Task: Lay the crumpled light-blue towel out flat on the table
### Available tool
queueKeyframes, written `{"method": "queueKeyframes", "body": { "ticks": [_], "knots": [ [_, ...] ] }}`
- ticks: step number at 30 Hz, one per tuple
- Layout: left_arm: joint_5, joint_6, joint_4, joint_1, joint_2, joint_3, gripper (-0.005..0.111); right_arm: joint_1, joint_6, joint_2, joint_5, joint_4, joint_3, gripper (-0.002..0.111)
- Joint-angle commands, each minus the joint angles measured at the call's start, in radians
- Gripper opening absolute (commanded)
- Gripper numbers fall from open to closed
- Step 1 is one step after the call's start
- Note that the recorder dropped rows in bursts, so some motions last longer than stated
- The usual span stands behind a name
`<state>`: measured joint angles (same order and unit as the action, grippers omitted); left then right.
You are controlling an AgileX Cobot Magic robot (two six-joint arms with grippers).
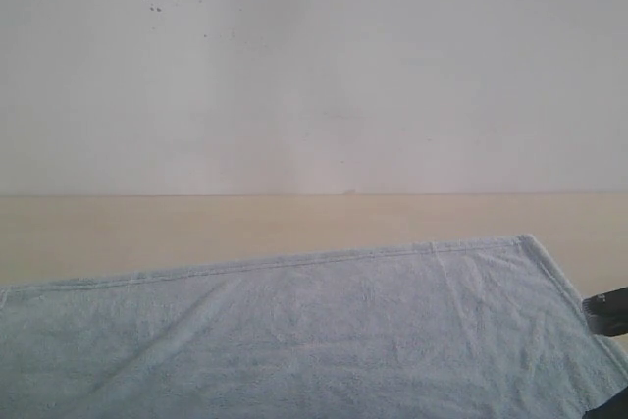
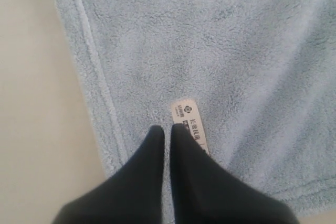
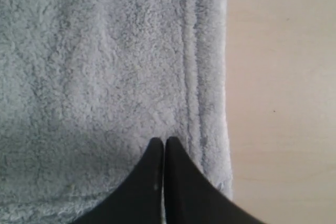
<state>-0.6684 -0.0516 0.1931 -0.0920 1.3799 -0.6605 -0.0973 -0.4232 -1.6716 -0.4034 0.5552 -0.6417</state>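
Observation:
The towel's far hem point(image 1: 432, 247) angles away toward my right gripper's side, so my right gripper should pull the towel's side hem point(image 1: 561, 284) back and outward to square the towel.
The light-blue towel point(image 1: 324, 331) lies spread out on the beige table point(image 1: 196, 228), with only faint creases and its far hem running straight. In the left wrist view my left gripper point(image 2: 168, 128) is shut with nothing between its black fingers, over the towel point(image 2: 210, 51) near one corner, its tips beside the small white label point(image 2: 186, 115). In the right wrist view my right gripper point(image 3: 164, 141) is also shut and holds nothing, above the towel point(image 3: 94, 66) just inside its stitched hem point(image 3: 191, 77). A dark part of the right arm point(image 1: 606, 309) shows at the towel's right edge.
A white wall point(image 1: 314, 66) with a few dark specks rises behind the table. Bare tabletop point(image 2: 31, 103) borders the towel's left hem, and bare tabletop point(image 3: 283, 77) borders its right hem.

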Motion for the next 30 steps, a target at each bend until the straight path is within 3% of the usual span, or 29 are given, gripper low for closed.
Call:
{"method": "queueKeyframes", "body": {
  "ticks": [1, 21, 30],
  "knots": [
    [0.014, -0.013, 0.005, 0.001, -0.01, -0.003, 0.004, 0.007, -0.017, -0.033, 0.008, 0.035, 0.002, 0.0],
    [0.014, -0.013, -0.006, 0.001, -0.01, -0.003, 0.004, 0.007, -0.259, -0.04, -0.204, 0.092, 0.09, 0.0],
    [0.04, -0.011, -0.048, 0.001, -0.012, -0.003, 0.004, 0.007, -0.36, 0.056, -0.169, 0.154, 0.11, 0.0]
  ]
}}
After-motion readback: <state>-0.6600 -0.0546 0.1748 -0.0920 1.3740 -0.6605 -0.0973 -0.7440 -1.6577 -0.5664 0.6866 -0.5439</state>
